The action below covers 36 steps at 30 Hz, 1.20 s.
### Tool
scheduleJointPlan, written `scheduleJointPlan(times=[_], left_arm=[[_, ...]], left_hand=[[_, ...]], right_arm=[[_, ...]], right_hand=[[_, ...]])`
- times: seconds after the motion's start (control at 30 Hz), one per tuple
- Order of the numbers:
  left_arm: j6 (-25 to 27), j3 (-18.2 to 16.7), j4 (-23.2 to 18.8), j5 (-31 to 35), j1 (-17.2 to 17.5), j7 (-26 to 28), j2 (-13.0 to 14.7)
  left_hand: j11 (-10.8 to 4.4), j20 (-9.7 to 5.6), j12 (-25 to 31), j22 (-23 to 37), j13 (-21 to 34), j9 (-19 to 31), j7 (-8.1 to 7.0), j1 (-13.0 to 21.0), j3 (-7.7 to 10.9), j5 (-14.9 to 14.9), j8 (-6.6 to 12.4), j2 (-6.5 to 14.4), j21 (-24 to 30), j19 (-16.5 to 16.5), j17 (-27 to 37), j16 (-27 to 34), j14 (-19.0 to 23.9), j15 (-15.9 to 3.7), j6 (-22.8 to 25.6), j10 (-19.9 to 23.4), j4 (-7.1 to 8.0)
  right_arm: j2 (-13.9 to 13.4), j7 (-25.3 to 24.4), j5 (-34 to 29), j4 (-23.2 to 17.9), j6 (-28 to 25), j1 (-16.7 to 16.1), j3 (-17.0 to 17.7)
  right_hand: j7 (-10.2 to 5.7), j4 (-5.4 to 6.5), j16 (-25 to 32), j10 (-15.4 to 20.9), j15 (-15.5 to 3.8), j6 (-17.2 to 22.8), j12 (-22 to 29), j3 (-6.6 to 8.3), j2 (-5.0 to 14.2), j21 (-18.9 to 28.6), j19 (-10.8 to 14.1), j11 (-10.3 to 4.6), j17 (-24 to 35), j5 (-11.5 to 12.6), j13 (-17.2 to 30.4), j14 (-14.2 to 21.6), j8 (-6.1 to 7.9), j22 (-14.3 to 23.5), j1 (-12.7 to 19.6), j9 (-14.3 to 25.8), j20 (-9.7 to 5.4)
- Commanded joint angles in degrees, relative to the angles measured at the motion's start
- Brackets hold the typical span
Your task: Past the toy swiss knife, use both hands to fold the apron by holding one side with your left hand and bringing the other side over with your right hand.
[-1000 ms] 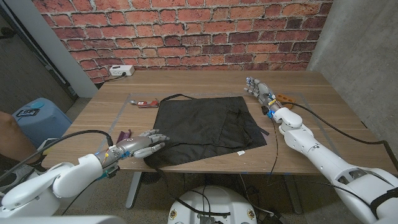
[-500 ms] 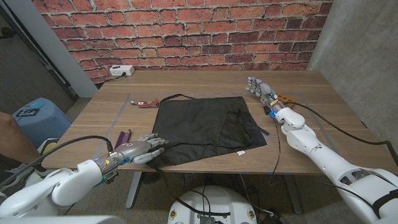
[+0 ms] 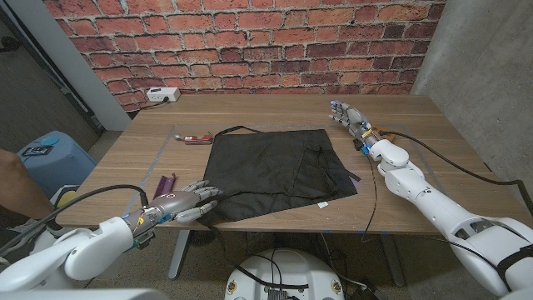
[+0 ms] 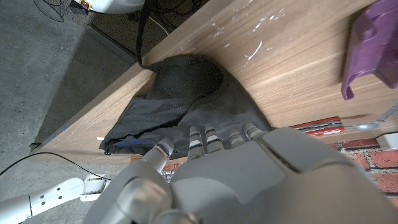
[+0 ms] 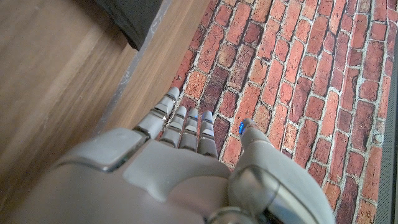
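My grippers should expect more strap lying hidden underneath when they fold the black apron (image 3: 271, 171) over, because a strap end (image 3: 355, 177) is peeking out from under it.
A black apron (image 3: 275, 173) lies spread on the wooden table (image 3: 433, 158), its strap looping toward the far left. The red toy swiss knife (image 3: 196, 138) lies just beyond the apron's far left corner. My left hand (image 3: 185, 202) hovers at the apron's near left corner, fingers apart and reaching over the cloth's edge, holding nothing. In the left wrist view its fingertips (image 4: 205, 134) point at the bunched corner of the apron (image 4: 168, 118). My right hand (image 3: 347, 117) is past the apron's far right corner, fingers straight and apart, gripping nothing; in the right wrist view the brick wall (image 5: 134, 18) shows ahead of it, the apron corner off to the left.
A purple object (image 3: 166, 182) lies beside my left hand. An orange item (image 3: 381, 132) sits by my right wrist. A white power strip (image 3: 162, 94) lies at the far left edge under the brick wall. A blue bin (image 3: 50, 158) stands left of the table.
My left hand has drawn back toward the table's near edge, from over the apron's corner to its rim. My right hand has edged slightly farther away.
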Motion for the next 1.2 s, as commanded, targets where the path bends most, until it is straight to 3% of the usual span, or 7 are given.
scheduleJointPlan(times=[0.03, 0.3, 0.9, 1.2], left_arm=[[0.1, -1.1, -0.1, 0.5, 0.3, -2.0, -0.6], [0.9, 0.1, 0.1, 1.2, -0.6, -2.6, -0.4], [1.3, 1.9, 1.0, 0.8, -1.6, -2.6, 1.5], [2.0, 2.2, 0.9, 0.6, -1.5, -2.8, 2.0]], left_hand=[[0.21, -0.13, -0.1, 0.3, 0.0, 0.3, -0.09, -4.0, -0.06, 0.0, -0.18, -3.6, 0.4, -13.3, 0.1, -0.2, -2.4, 0.01, -0.4, -0.2, 0.06], [0.22, -0.16, -0.2, 0.3, 0.0, 0.3, -0.03, -4.0, 0.04, 0.1, -0.16, -3.5, 0.4, -13.3, 0.1, -0.2, -2.4, 0.11, -0.5, -0.6, 0.03], [0.23, -0.19, -0.4, 0.2, 0.1, 0.3, 0.04, -3.9, 0.26, 0.2, -0.24, -3.4, 0.4, -13.2, 0.1, -0.4, -2.5, 0.25, -1.0, -1.1, 0.02], [0.44, -0.21, -0.4, 0.2, 0.1, 0.3, 0.24, -3.9, 0.37, 0.2, -0.42, -3.4, 0.4, -13.2, 0.1, -0.4, -2.5, 0.24, -1.9, -1.3, 0.01]], right_arm=[[-1.0, -0.2, -3.2, 0.7, -2.2, 2.3, -1.8], [-3.1, -0.8, -5.4, -1.6, -4.9, 2.4, -2.9], [-9.1, -5.4, -10.3, -14.0, -14.4, -0.2, -4.2], [-14.0, -8.6, -15.6, -25.0, -25.7, -0.6, -5.7]], right_hand=[[-0.11, -0.03, 0.0, -0.2, -0.74, -0.1, 0.1, 0.12, -0.12, -0.2, -0.4, -0.13, 0.0, 0.4, 0.1, -0.6, -0.03, 0.2, 0.4, 0.2, -2.34], [0.05, -0.81, -0.3, -0.3, -0.18, 0.0, 0.1, 0.31, -0.58, -0.5, -1.6, -0.19, -0.4, 0.5, 0.0, -1.3, 0.02, 0.2, 1.1, 0.1, -2.01], [0.69, -3.61, -0.4, 1.2, 0.93, 1.3, 0.6, 0.80, -1.80, -0.2, -2.0, 0.50, -1.5, 0.7, -0.1, -0.9, 0.43, 0.2, 3.6, 0.1, -1.40], [3.71, -5.18, 0.6, 5.5, 3.40, 5.0, 1.5, 0.32, -2.45, 0.6, 0.1, 2.23, -2.1, 0.6, -0.5, 2.1, 1.22, 0.2, 4.9, 0.0, 0.64]])
